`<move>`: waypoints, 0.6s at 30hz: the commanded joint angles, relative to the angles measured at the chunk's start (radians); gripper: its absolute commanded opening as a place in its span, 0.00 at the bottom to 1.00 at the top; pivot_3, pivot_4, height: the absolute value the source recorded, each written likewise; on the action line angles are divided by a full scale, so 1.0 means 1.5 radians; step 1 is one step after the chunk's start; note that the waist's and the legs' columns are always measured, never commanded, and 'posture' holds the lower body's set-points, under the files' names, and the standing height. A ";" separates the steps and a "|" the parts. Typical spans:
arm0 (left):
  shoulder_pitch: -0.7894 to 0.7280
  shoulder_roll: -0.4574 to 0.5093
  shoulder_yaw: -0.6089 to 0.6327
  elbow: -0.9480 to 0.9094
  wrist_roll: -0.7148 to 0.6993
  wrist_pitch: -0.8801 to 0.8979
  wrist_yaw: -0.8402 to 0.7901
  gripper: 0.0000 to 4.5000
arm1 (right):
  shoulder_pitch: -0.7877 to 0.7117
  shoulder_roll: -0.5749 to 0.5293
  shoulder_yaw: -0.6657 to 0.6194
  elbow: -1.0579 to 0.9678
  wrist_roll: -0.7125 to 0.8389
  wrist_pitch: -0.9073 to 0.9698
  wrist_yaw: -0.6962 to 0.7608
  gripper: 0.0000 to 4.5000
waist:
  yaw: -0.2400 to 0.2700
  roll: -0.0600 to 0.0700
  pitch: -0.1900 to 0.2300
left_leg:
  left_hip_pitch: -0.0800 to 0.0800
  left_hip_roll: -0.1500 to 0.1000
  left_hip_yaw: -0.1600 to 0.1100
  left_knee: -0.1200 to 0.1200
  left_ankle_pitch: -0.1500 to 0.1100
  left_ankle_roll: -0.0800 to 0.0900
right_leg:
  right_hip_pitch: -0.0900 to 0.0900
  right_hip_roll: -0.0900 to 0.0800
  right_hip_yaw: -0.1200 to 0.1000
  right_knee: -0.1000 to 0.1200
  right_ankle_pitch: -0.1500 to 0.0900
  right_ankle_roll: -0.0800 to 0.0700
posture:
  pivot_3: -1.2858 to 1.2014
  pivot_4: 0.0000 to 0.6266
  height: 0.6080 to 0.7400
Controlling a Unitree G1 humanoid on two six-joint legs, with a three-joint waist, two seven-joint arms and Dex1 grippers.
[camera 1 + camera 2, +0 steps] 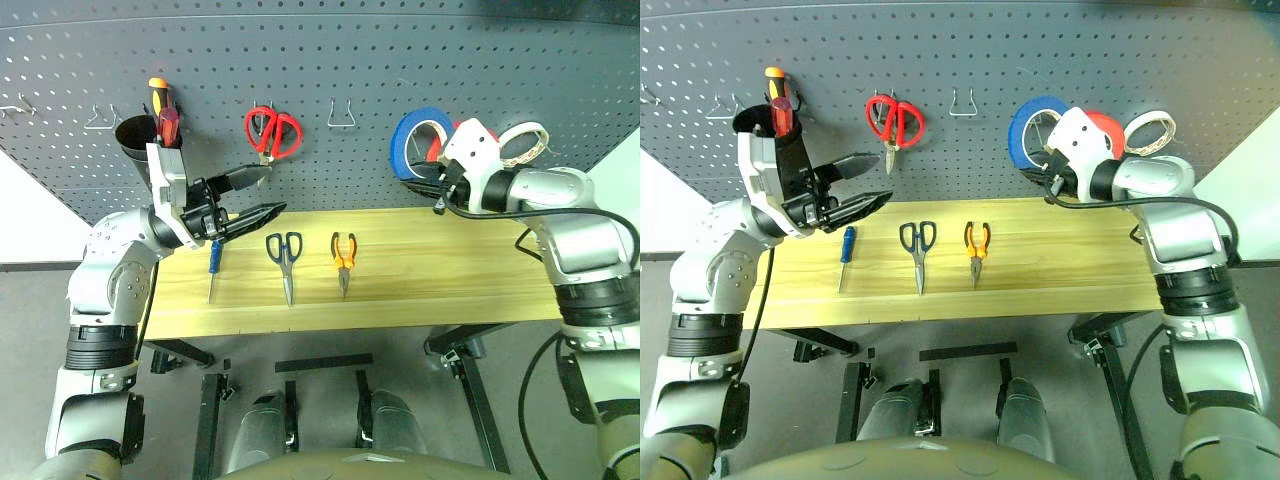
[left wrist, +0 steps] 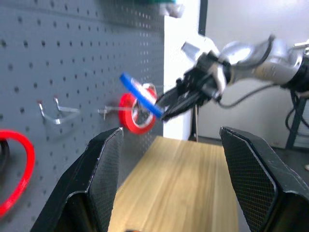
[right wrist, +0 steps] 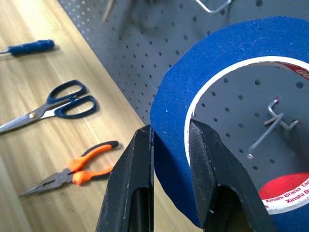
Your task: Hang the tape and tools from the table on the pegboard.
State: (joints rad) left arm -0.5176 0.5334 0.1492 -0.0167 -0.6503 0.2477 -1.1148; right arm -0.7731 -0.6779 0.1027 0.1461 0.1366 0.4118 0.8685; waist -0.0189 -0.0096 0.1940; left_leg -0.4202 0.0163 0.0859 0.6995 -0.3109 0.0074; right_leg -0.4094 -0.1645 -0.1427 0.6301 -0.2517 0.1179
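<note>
Hook tips [image 1: 263,104] can still be seen above the red-handled scissors. The dark-handled scissors [image 1: 286,262] should therefore hang in front with their blades down when I slide their loops on.
My right gripper [image 3: 169,140] is shut on the rim of the blue tape [image 3: 217,53] and holds it up against the right part of the pegboard [image 1: 350,60]. A wire hook [image 3: 270,128] shows through the tape's hole. On the table [image 1: 450,270] lie the blue-handled screwdriver [image 1: 213,258], the dark-handled scissors [image 1: 284,250] and the orange-and-black pliers [image 1: 344,255], side by side. My left gripper [image 1: 275,189] hangs open above the screwdriver, pointing right, with nothing between its fingers.
Red-handled scissors [image 1: 271,132] hang on the pegboard. An orange-handled screwdriver [image 1: 158,100] stands in the black cup [image 1: 133,140]. A red roll [image 1: 1108,127] and a white roll [image 1: 1150,130] hang just behind the blue tape. Bare hooks [image 1: 343,112] sit at the centre and far left.
</note>
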 commanded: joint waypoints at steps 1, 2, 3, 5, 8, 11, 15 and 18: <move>-0.006 -0.006 0.014 -0.009 -0.006 -0.015 0.005 0.75 | -0.046 0.022 0.007 0.059 -0.032 -0.051 -0.022 0.15 | -0.001 0.000 -0.004 | 0.000 0.000 0.000 0.000 0.000 0.000 | 0.000 0.000 0.000 0.000 0.000 0.000 | 0.50 0.10 0.99; -0.005 -0.007 0.013 -0.010 -0.003 -0.018 0.005 0.75 | -0.063 0.035 0.011 0.095 -0.040 -0.063 -0.031 0.15 | -0.001 0.000 -0.005 | 0.000 0.000 0.000 0.000 0.000 0.000 | 0.000 0.000 0.000 0.000 0.000 0.000 | 0.50 0.10 0.99; -0.003 -0.008 0.011 -0.011 0.000 -0.021 0.006 0.75 | -0.080 0.047 0.014 0.134 -0.051 -0.075 -0.045 0.15 | -0.001 0.000 -0.005 | 0.001 0.000 0.000 0.000 0.000 0.000 | 0.001 0.000 0.000 0.000 0.000 0.000 | 0.51 0.09 0.99; 0.000 -0.011 0.012 -0.013 0.004 -0.024 0.008 0.75 | -0.110 0.069 0.024 0.213 -0.076 -0.102 -0.065 0.15 | -0.002 0.000 -0.007 | 0.002 0.000 0.000 0.000 0.000 0.000 | 0.001 0.000 0.000 0.000 0.000 0.000 | 0.51 0.10 0.99; 0.004 -0.011 0.014 -0.016 0.008 -0.029 0.012 0.75 | -0.132 0.085 0.028 0.276 -0.090 -0.136 -0.068 0.15 | 0.000 0.001 -0.009 | 0.002 0.000 0.000 0.000 0.000 -0.001 | 0.002 0.000 0.000 0.000 0.000 0.000 | 0.51 0.09 0.99; 0.012 -0.010 0.014 -0.020 0.009 -0.031 0.014 0.75 | -0.136 0.092 0.026 0.281 -0.085 -0.148 -0.044 0.30 | 0.000 0.001 -0.010 | 0.002 0.000 0.000 0.000 0.000 -0.001 | 0.002 0.000 0.001 0.000 0.000 0.000 | 0.52 0.10 0.99; 0.013 -0.012 0.016 -0.015 0.007 -0.034 0.021 0.75 | -0.124 0.084 0.023 0.248 -0.081 -0.136 -0.021 0.56 | -0.001 0.001 -0.013 | 0.003 0.000 0.000 0.000 0.000 -0.001 | 0.002 0.000 0.001 0.000 0.000 0.000 | 0.52 0.10 0.99; 0.014 -0.014 0.018 -0.014 0.002 -0.035 0.025 0.75 | -0.098 0.061 0.021 0.186 -0.068 -0.103 0.021 0.78 | 0.000 0.002 -0.013 | 0.003 0.000 0.000 0.000 0.000 -0.001 | 0.003 0.000 0.001 0.001 0.000 0.000 | 0.51 0.10 0.99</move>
State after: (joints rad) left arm -0.4932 0.5107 0.1522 -0.0152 -0.6392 0.2092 -1.0823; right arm -0.9280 -0.5532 0.1568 0.5077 0.0077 0.2399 0.8628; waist -0.0192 -0.0070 0.1741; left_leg -0.4150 0.0164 0.0860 0.6994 -0.3104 0.0066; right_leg -0.4050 -0.1639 -0.1414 0.6311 -0.2515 0.1176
